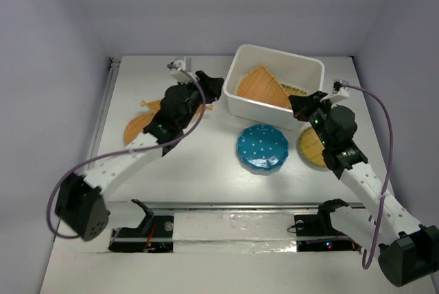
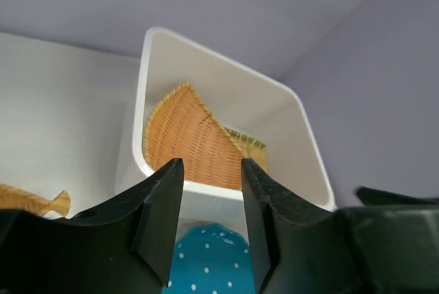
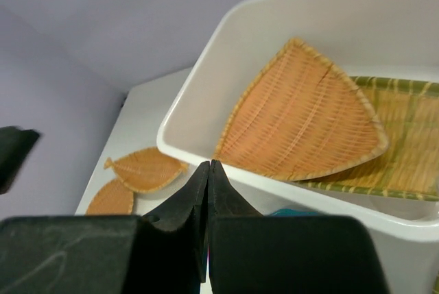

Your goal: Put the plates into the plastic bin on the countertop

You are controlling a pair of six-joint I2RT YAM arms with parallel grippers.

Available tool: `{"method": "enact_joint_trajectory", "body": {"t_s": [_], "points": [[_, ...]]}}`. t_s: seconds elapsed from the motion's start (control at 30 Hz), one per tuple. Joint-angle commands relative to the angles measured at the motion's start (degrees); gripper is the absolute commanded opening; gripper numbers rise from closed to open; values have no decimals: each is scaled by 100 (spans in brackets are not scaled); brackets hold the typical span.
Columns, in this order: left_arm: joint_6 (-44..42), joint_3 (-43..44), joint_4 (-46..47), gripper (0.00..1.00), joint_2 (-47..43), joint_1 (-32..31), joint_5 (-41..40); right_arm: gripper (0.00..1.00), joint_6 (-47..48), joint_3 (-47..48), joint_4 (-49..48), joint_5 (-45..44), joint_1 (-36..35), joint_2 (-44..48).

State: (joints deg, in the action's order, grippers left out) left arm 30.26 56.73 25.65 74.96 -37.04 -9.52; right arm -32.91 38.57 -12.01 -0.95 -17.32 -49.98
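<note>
The robot's left arm reaches across the round wicker plate [image 1: 139,127] next to the leaf-shaped one, so next the left gripper moves back before the right gripper takes that plate.
The white plastic bin [image 1: 241,55] stands at the back right of the countertop [image 1: 199,164]. A fan-shaped wicker plate [image 1: 262,87] leans inside it on a green-striped woven plate [image 3: 405,136]. The teal dotted plate [image 1: 263,149] lies in front of the bin. A round wicker plate [image 1: 309,149] lies partly under my right arm. A leaf-shaped wicker plate [image 1: 149,105] and another round one [image 1: 137,128] lie at the left, partly under my left arm. My left gripper [image 1: 214,88] is open and empty beside the bin's left wall. My right gripper [image 1: 302,105] is shut and empty at the bin's front right corner.
A metal rail [image 1: 106,102] runs along the left edge and another [image 1: 233,205] along the front by the arm bases. Grey walls close in the back and sides. The left wrist view shows the bin [image 2: 147,40], fan plate [image 2: 188,140] and teal plate [image 2: 209,260].
</note>
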Motion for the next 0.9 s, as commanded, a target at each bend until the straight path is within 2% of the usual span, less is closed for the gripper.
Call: {"method": "enact_joint_trajectory", "body": {"t_s": [0.0, 0.07, 0.1, 0.2, 0.3, 0.33, 0.37, 0.43, 0.47, 0.67, 0.8, 0.87], "points": [[-47, -697, 117, 35, -919, -32, 11, 0, 74, 309, -512, 403, -523, -300], [-73, -1013, -312, 33, -1614, -32, 29, 0, 65, 423, -557, 132, -972, -538], [-108, -1093, -463, 30, -1825, -84, 12, 0, 65, 589, -574, -35, -1445, -687], [-187, -1374, -1366, 25, -2913, -137, -102, 0, -241, 879, -845, -388, -2211, -1555], [-301, -1375, -1370, 16, -3434, -137, -208, 1, -488, 1065, -1022, -572, -2591, -2146], [-388, -1314, -2196, 13, -3731, -137, -269, 4, -584, 1204, -1144, -608, -2757, -2357], [-433, -1227, -2544, 9, -3865, -137, -339, 12, -638, 1310, -1163, -695, -2829, -2768], [-538, -1130, -2906, 2, -4224, -137, -401, 18, -699, 1547, -1120, -783, -2995, -3183], [-582, -1033, -3125, 0, -4331, -137, -480, 24, -734, 1810, -1084, -853, -3162, -3594], [-1031, -812, -3532, 0, -4832, -137, -1131, 43, -1279, 2751, -996, -986, -3664, -4941], [-1092, -1041, -3356, 12, -5017, -137, -1263, 44, -1631, 3699, -760, -977, -3857, -5890], [-1110, -1120, -3321, 15, -5122, -137, -1272, 44, -1762, 3999, -522, -1003, -3858, -6400]]}}
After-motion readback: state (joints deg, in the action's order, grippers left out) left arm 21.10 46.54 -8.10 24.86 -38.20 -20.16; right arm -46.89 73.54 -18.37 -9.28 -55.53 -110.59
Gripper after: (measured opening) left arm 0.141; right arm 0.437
